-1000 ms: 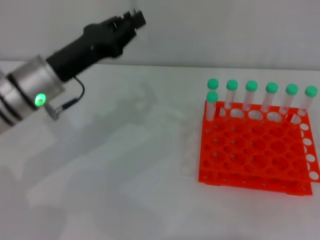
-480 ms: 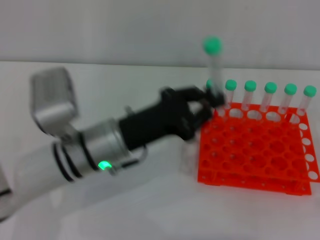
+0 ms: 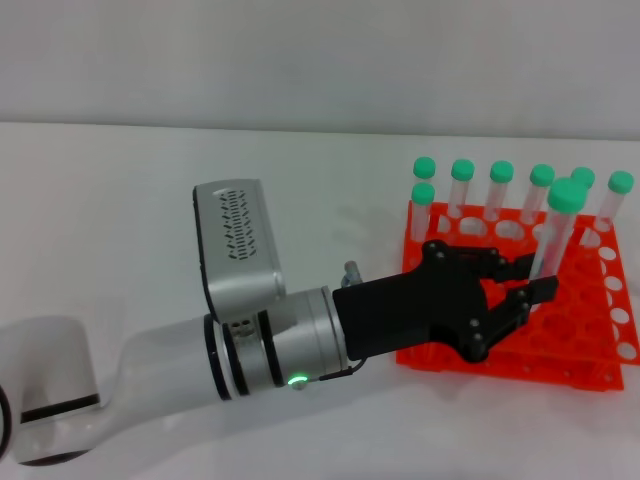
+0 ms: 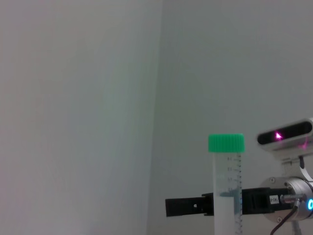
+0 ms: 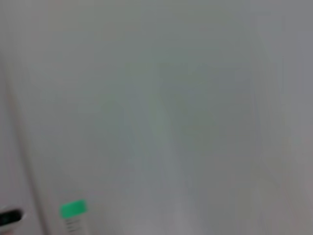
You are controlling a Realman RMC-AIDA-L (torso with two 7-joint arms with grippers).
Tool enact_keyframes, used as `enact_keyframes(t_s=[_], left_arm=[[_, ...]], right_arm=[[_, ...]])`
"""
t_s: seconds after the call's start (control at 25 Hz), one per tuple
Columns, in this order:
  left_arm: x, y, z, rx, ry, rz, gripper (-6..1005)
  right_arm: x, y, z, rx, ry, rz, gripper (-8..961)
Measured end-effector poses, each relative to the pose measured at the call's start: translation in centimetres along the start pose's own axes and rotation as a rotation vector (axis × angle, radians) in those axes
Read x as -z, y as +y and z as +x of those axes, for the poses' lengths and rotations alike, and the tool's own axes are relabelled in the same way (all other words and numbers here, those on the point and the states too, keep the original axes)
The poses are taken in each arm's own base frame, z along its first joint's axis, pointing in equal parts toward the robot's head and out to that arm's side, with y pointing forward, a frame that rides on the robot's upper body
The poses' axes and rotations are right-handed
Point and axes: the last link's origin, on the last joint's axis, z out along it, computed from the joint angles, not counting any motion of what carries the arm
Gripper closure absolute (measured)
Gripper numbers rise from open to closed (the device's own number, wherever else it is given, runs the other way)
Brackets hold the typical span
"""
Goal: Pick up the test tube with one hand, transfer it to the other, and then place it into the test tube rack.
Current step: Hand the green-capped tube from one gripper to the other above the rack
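Observation:
The test tube's upper part (image 3: 555, 242) stands free above my left gripper, so my right gripper keeps moving toward the green cap (image 3: 567, 196) and closes just below it.
My left gripper (image 3: 533, 282) reaches across from the left, low over the orange-red test tube rack (image 3: 575, 345). It is shut on a test tube (image 3: 553, 235), a clear tube with a green cap, held nearly upright and leaning slightly over the rack's right half. The left wrist view shows the same tube (image 4: 227, 181) upright with its cap on top. A blurred green cap (image 5: 73, 209) shows in the right wrist view. Several other green-capped tubes (image 3: 461, 185) stand along the rack's back row, and one more (image 3: 423, 205) stands just in front at the back left corner. My right gripper is behind the tube in the left wrist view.
The rack stands on a white table (image 3: 200, 180) against a pale wall. My left arm's white-and-silver forearm (image 3: 240, 345) lies across the table's front left. My right arm's wrist camera (image 4: 288, 134) shows in the left wrist view.
My left arm swung from high at the far left down and across to the rack. The held tube went from high above the rack's back left corner to lower over its right half.

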Motion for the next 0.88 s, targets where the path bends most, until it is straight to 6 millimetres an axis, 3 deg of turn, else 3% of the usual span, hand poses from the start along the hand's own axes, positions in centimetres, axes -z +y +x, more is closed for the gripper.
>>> enact_keyframes(t_s=[0.52, 0.88], left_arm=[[-0.3, -0.1, -0.5, 0.013, -0.02, 0.035, 821], [-0.3, 0.0, -0.7, 0.018, -0.03, 0.036, 819]], right_arm=[[-3.6, 0.7, -2.3, 0.044, 0.093, -0.21, 99], [-5.7, 2.3, -1.5, 0.018, 0.07, -0.278, 99]])
